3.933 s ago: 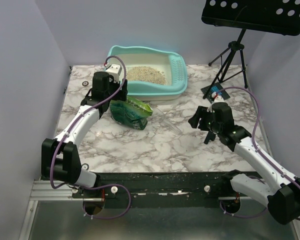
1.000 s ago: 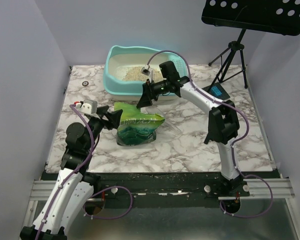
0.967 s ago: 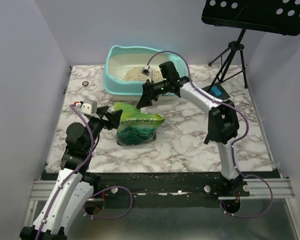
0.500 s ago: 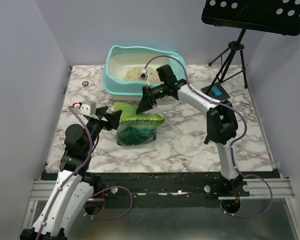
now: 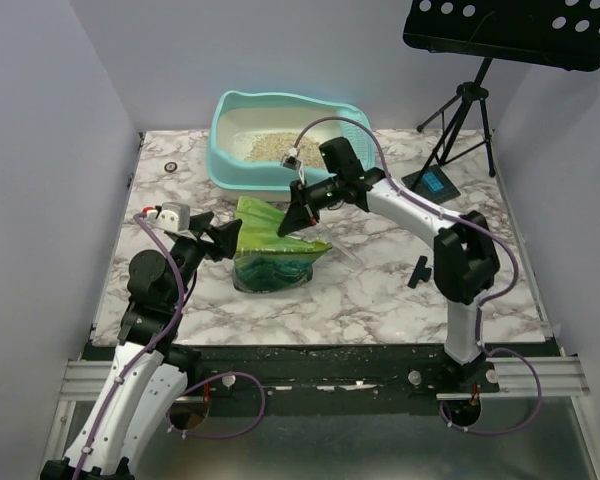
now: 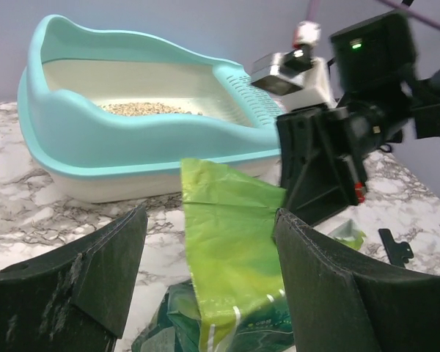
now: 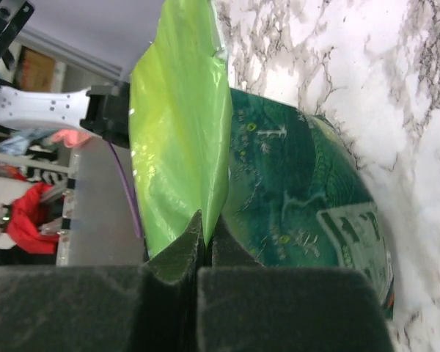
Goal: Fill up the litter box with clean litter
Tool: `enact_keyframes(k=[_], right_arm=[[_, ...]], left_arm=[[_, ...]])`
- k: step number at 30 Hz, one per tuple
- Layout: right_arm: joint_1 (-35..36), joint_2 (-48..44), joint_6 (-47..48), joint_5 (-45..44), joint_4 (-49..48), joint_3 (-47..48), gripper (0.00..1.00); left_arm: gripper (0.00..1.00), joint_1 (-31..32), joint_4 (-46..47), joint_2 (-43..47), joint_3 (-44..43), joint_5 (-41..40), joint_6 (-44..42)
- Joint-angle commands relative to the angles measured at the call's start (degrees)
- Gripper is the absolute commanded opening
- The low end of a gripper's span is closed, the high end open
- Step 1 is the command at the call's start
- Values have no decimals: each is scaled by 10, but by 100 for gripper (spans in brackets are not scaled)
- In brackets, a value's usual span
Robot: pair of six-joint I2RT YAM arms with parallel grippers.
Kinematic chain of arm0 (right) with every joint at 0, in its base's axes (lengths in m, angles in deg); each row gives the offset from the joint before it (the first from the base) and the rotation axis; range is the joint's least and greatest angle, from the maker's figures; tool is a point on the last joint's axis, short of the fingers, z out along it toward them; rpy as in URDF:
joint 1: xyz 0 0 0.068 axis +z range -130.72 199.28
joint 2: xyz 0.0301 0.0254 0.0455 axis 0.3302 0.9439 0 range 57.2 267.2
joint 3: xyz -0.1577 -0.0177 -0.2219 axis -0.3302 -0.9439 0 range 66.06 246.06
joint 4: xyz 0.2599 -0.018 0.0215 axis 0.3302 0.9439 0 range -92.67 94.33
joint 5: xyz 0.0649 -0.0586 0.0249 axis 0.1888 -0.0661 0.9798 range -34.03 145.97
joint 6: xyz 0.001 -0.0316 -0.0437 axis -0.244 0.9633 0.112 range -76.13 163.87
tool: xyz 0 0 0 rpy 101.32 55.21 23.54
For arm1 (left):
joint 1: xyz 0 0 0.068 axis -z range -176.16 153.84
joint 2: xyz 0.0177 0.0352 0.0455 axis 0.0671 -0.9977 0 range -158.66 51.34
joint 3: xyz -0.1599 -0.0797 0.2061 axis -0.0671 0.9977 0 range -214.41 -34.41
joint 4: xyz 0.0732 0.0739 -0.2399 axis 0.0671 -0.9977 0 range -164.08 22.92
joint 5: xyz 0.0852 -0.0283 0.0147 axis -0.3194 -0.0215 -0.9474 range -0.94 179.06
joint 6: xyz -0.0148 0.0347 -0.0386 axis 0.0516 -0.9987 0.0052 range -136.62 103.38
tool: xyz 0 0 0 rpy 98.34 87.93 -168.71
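Observation:
The pouch's flap (image 6: 271, 204) is held by its middle in my right gripper alone, so my left gripper should turn and take the flap's loose corner (image 6: 191, 170) before pouring.
The turquoise litter box (image 5: 242, 172) stands at the back of the marble table, with a thin patch of pale litter (image 5: 260, 146) inside. The green pouch of clean litter (image 5: 272, 255) lies in front of it. My right gripper (image 5: 292, 215) is shut on the pouch's light-green top flap (image 7: 180, 132), and the flap is pinched up off the pouch. In the right wrist view the jaws (image 7: 207, 224) meet on the foil. My left gripper (image 5: 225, 238) is open at the pouch's left side. In its own view the raised flap (image 6: 231, 235) stands between its fingers, touching neither.
The box's right end is a built-in slotted ledge. A tripod music stand (image 5: 460, 120) and a small blue-screened device (image 5: 435, 183) are at the back right. A clear plastic piece (image 5: 335, 245) lies right of the pouch. Purple walls close in the left and back.
My right gripper came in from the right side of the table to the pouch and shut on its top flap, which now stands up. The left arm moved and rose.

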Motion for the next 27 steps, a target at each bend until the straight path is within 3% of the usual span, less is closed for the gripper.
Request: enact_keyframes(k=[1,5,11,15,21,27], right_arm=[[21,-131,48,-87,-51,-73,0],[49,-235,77,-175,-79,-132,0],[109,-292,134,-304,-69,-174,0],[138,-290,165,-364,-29,-160,0],[147,-297,179,-364,1,-146,0],[150,-320,192,-370,22,-167,0]], left_arm=[[78,1,-8,4,-22,-16,-22],[78,1,-29,-22,-47,9,-47],[78,7,-89,-85,-140,108,-106],[81,63,-190,-119,-231,166,-234],[82,179,-373,-182,-302,119,-382],[82,235,-412,-173,-294,11,-438]])
